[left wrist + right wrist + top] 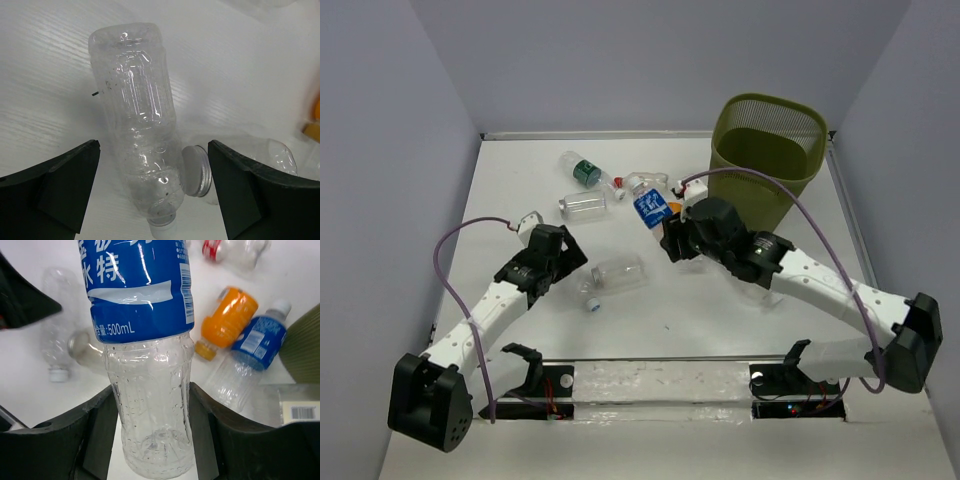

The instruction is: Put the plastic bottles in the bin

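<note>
My right gripper has the blue-labelled bottle (650, 205) hanging clear of its neighbours and the bin's opening (767, 142) is open, so I go on carrying it over there and release.
My right gripper (152, 432) is shut on the clear lower body of a blue-labelled plastic bottle (145, 340), its pads pressing both sides. From above, that bottle (648, 207) sits just left of the olive-green mesh bin (760, 170). My left gripper (152, 185) is open and straddles the neck end of a clear unlabelled bottle (137, 120) lying on the table, without touching it. In the top view this bottle (617, 273) lies by the left gripper (576, 272).
An orange bottle (227, 320), a second blue-labelled bottle (255, 347) and a red-labelled one (225, 247) lie near the bin. A green-labelled bottle (582, 168) and a clear one (583, 205) lie further back. A silver-capped bottle (195, 170) rests beside the left gripper's right finger.
</note>
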